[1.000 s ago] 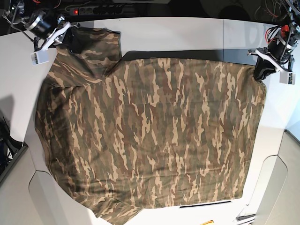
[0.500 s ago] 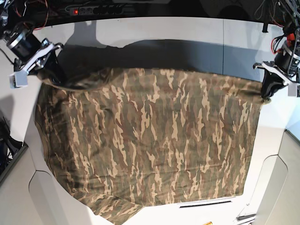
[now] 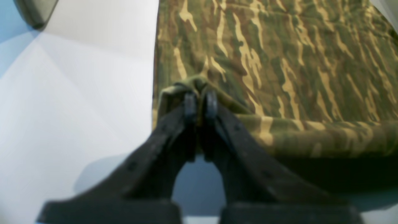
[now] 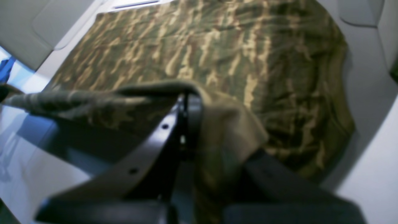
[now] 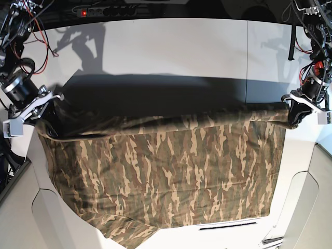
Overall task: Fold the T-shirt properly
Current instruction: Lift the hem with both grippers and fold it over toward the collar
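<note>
The lifted edge (image 5: 171,123) is stretched straight above the T-shirt's flat body, so the robot's right gripper should keep lowering the edge's corner and let it go on the cloth (image 5: 75,155) below.
The camouflage T-shirt (image 5: 171,171) lies spread over the white table (image 5: 171,46), its far edge lifted off the surface and stretched between both grippers. My left gripper (image 5: 295,115), on the base view's right, is shut on the shirt's far right corner; in the left wrist view (image 3: 199,102) the jaws pinch a bunched fold of the T-shirt (image 3: 279,62). My right gripper (image 5: 45,116), on the base view's left, is shut on the far left corner; in the right wrist view (image 4: 189,124) cloth of the T-shirt (image 4: 217,56) drapes over the jaws.
A black power strip (image 5: 106,10) with a red light and loose wires lie along the table's back edge. Grey rounded panels (image 5: 39,218) flank the table's near corners. The lifted cloth casts a dark shadow (image 5: 155,96) on the table behind it.
Both grippers have moved toward the near side with the shirt's far edge held up. The far edge now lies over more of the shirt, and more white table shows behind it.
</note>
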Robot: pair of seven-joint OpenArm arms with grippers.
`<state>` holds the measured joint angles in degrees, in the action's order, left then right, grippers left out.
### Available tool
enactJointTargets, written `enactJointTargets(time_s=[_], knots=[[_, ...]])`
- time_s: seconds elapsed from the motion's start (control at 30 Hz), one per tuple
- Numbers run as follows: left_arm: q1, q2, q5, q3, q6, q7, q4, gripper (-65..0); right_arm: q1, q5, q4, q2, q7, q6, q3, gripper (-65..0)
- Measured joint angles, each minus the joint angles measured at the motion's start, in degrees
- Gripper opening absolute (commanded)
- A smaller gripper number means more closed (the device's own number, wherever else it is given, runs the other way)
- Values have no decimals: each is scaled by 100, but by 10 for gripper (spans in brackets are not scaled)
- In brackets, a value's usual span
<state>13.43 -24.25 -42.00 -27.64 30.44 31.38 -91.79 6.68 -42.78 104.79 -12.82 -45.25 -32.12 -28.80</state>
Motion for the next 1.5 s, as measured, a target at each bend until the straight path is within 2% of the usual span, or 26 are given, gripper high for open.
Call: enactJointTargets(time_s=[0.17,0.27,0.43,0.67,0.8,0.87,0.9,1.0,1.1,1.2,1.3,1.5], knots=[[-494,-4,372,173,2,-299,457,-650,-691,221,-905,11,48,2,282,-650],[-826,-4,566,361,-20,-339,796,-650,-1064,538,-1547,4,374,15,592,-650],[-1353,-4,1156,739,-17,-706,1469,-650,-1759,1202,-2625,-4,848,37,1189,-650],[-1812,-2,1346,782,-17,-896,2199,-650,-2566,2127,-3884,-4,1615,33,1685,-650],[-1917,7,1351,780,-15,-940,2498,-650,-2924,2229,-4433,-2,1764,44,1797,-650],[-1921,33,1353,780,-17,-977,2559,-650,-3034,2232,-4577,11,1808,44,1816,-576],[-1919,52,1357,780,-22,-988,2568,-618,-3060,2229,-4610,13,1827,46,1818,-530],[-1919,66,1410,780,-20,-977,2599,-465,-3064,2229,-4653,11,1825,50,1816,-414],[-1928,59,1401,774,-26,-761,2599,-362,-3032,2229,-4673,11,1797,59,1816,-379],[-1932,59,1370,774,-24,-350,2597,-359,-3034,2225,-4671,13,1574,59,1775,-380],[-1932,55,1333,730,-31,-216,2590,-359,-3018,2122,-4588,15,1147,57,1578,-380],[-1912,57,1211,409,76,87,2586,-359,-2922,1650,-3993,-17,544,57,675,-380]])
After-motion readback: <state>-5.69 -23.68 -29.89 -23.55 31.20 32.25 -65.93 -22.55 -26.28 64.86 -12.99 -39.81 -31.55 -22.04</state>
